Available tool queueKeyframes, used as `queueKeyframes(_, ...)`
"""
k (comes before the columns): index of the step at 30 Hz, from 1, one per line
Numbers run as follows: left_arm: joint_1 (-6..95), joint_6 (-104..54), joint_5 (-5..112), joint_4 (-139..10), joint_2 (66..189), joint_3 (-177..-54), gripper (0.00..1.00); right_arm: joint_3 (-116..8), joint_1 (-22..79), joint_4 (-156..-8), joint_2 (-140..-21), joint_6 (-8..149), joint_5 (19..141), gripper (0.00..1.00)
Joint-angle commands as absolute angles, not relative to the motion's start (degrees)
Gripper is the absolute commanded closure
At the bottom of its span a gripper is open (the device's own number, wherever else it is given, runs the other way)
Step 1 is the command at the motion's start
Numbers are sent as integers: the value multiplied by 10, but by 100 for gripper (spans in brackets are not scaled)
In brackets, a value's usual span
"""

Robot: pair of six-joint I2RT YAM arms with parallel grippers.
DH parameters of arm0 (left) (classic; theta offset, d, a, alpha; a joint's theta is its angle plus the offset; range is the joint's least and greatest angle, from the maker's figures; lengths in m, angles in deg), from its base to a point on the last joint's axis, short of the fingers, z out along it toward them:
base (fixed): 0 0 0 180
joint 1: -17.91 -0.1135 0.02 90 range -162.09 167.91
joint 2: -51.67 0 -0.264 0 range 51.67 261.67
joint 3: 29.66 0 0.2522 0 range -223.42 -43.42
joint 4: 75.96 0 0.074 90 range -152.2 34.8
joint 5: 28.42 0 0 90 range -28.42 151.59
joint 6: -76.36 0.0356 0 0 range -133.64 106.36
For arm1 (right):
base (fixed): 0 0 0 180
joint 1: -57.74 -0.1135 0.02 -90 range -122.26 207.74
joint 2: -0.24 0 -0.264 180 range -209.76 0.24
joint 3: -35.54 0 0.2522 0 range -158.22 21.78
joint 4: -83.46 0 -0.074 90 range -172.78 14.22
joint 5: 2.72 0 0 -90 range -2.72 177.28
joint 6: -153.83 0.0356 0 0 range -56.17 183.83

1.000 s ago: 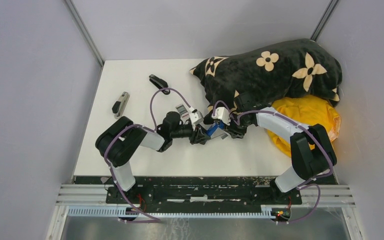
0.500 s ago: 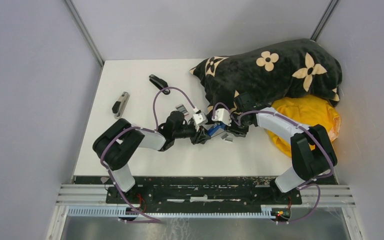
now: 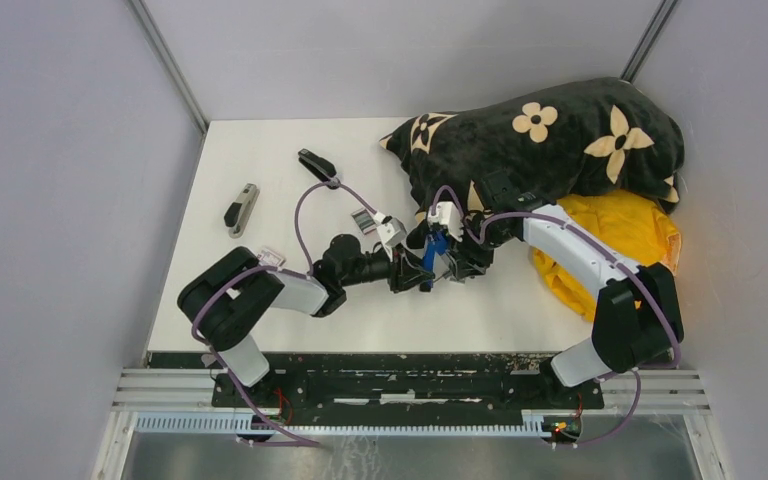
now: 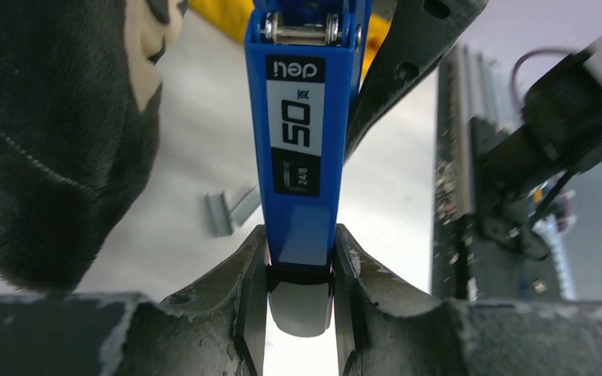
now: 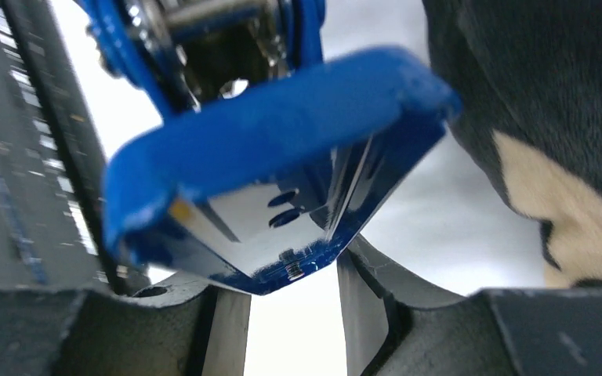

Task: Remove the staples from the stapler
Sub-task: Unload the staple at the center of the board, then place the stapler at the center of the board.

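Grey staple strips are below and my left gripper is closed on the stapler's narrow end (image 4: 301, 308), so my right gripper goes on and lets go of the opened blue arm (image 5: 282, 133).
A blue stapler (image 3: 429, 252) is held off the white table (image 3: 260, 300) between both arms. My left gripper (image 3: 412, 272) is shut on its narrow end; in the left wrist view the stapler (image 4: 302, 133) stands between the pads of my left gripper (image 4: 299, 239). My right gripper (image 3: 448, 263) sits at the stapler's other side. In the right wrist view the jaws of my right gripper (image 5: 288, 307) are apart, and the stapler's opened blue arm (image 5: 274, 172) lies across the fingertips. Two grey staple strips (image 4: 231, 211) lie on the table under the stapler.
A black stapler (image 3: 317, 163) and a grey-black stapler (image 3: 241, 208) lie at the back left. A small grey piece (image 3: 363, 219) lies near my left wrist. A black flowered blanket (image 3: 550, 140) and a yellow cloth (image 3: 625, 235) fill the right. A small pale box (image 3: 271, 257) sits by my left arm.
Both grippers rose and moved a little sideways and the stapler turned more upright. The grey strip seen beside the right gripper half a second ago is now hidden in the top view.
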State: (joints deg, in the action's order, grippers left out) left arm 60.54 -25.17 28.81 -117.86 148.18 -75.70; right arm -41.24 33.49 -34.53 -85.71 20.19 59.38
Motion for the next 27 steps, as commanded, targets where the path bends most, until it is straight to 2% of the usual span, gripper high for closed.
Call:
queueKeyframes(1,616,-416,336,-1388,1478,-715,97,-473,332,-260,-833,249,376,95)
queueKeyframes(5,619,-501,343,-1497,1487,-696,97,-481,332,-241,-831,261,299,95)
queueKeyframes(10,620,-564,348,-1528,1484,-698,97,-485,333,-226,-836,261,253,93)
queueKeyframes(11,621,-574,352,-1533,1483,-698,97,-485,332,-224,-838,260,246,90)
queueKeyframes(13,622,-593,358,-1539,1481,-696,97,-487,332,-216,-842,260,235,77)
queueKeyframes(17,622,-609,379,-1557,1468,-677,97,-494,333,-199,-845,254,218,38)
queueKeyframes(19,621,-607,390,-1557,1455,-663,97,-492,333,-203,-839,262,216,26)
queueKeyframes(23,620,-602,430,-1527,1412,-636,97,-483,338,-230,-822,298,224,15)
queueKeyframes(27,609,-579,485,-1380,1333,-623,97,-483,348,-244,-805,319,253,11)
